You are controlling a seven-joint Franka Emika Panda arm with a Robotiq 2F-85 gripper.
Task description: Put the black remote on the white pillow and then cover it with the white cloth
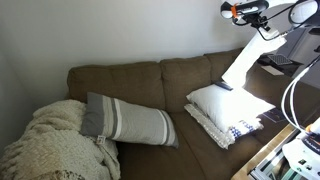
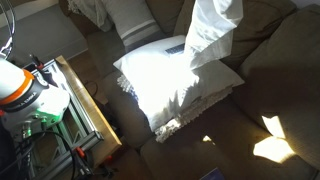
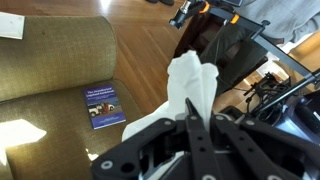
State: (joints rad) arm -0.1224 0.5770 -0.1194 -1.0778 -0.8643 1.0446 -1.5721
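Note:
My gripper should bring the cloth's held end over the remote toward the striped pillow before it opens, because the black remote is lying uncovered next to the hanging white cloth.
My gripper point(image 3: 190, 122) is shut on the white cloth point(image 3: 190, 85), whose bunched top sticks out between the fingers. In an exterior view the gripper point(image 1: 247, 12) is high above the right end of the couch, and the cloth point(image 1: 240, 60) hangs long and limp down to the white pillow point(image 1: 238, 103). From above, the cloth point(image 2: 213, 32) drapes over the pillow's point(image 2: 175, 85) far edge. A small dark bar, apparently the black remote point(image 1: 222, 87), lies on the pillow at the cloth's lower end; it also shows in the overhead exterior view point(image 2: 172, 47).
A flatter white cushion with blue marks point(image 1: 236, 128) lies under the pillow. A striped pillow point(image 1: 125, 120) and a cream knitted blanket point(image 1: 50, 140) sit at the couch's other end. A blue book point(image 3: 105, 107) lies on the couch seat. A wooden frame with equipment point(image 2: 85, 105) stands beside the couch.

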